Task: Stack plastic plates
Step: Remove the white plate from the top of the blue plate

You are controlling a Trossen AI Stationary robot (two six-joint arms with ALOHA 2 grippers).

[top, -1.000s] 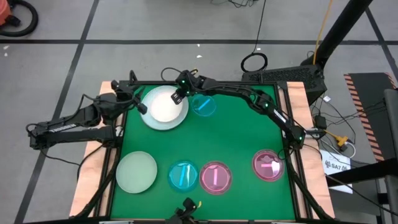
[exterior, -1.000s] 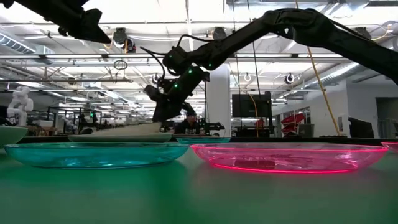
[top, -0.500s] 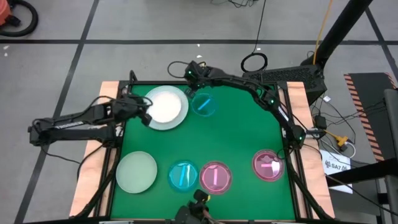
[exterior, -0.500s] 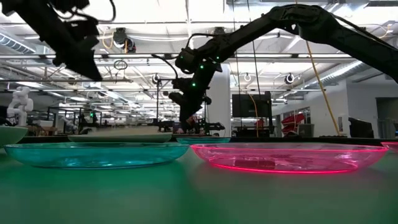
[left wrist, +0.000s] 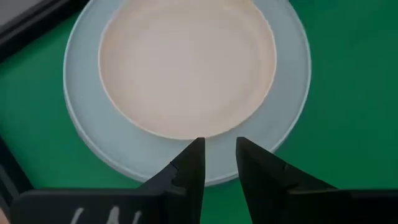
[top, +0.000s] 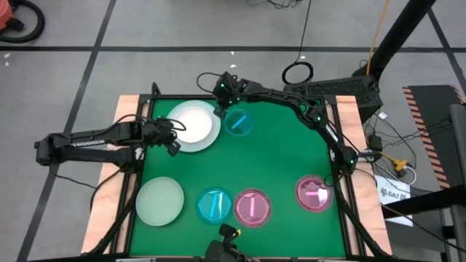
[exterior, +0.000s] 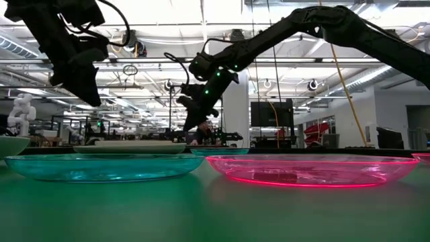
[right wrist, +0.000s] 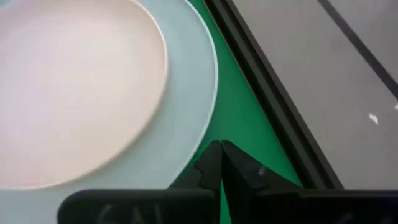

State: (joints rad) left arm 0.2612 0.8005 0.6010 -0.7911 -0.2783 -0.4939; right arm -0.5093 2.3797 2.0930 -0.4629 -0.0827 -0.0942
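Note:
My right gripper is hanging closed just short of the pale blue plate's rim (right wrist: 203,128), so it should move outward, open and pick up the white plate (top: 210,129) by its own rim.
A white plate (top: 195,122) lies flat on a larger pale blue plate (left wrist: 93,143) at the table's far left. My left gripper (left wrist: 219,152) is open and hovers above this stack's near-left rim, well clear of it in the low view (exterior: 84,87). My right gripper (right wrist: 221,152) is shut and hangs above the green table beside the stack's far-right rim (right wrist: 193,93). A small cyan plate (top: 237,122) rests on the table just right of the stack.
Along the near edge lie a pale green plate (top: 160,201), a cyan plate (top: 214,206) and a pink plate (top: 252,207). Another pink plate (top: 314,193) lies at the right. A black frame (right wrist: 267,93) borders the table close to my right gripper.
My right gripper has left the white plate's right rim, gone right and toward the far edge, and shut. The white plate, tipped up at that side before, now lies flat on the stack. My left gripper has come down and toward the near edge, from the stack's left rim.

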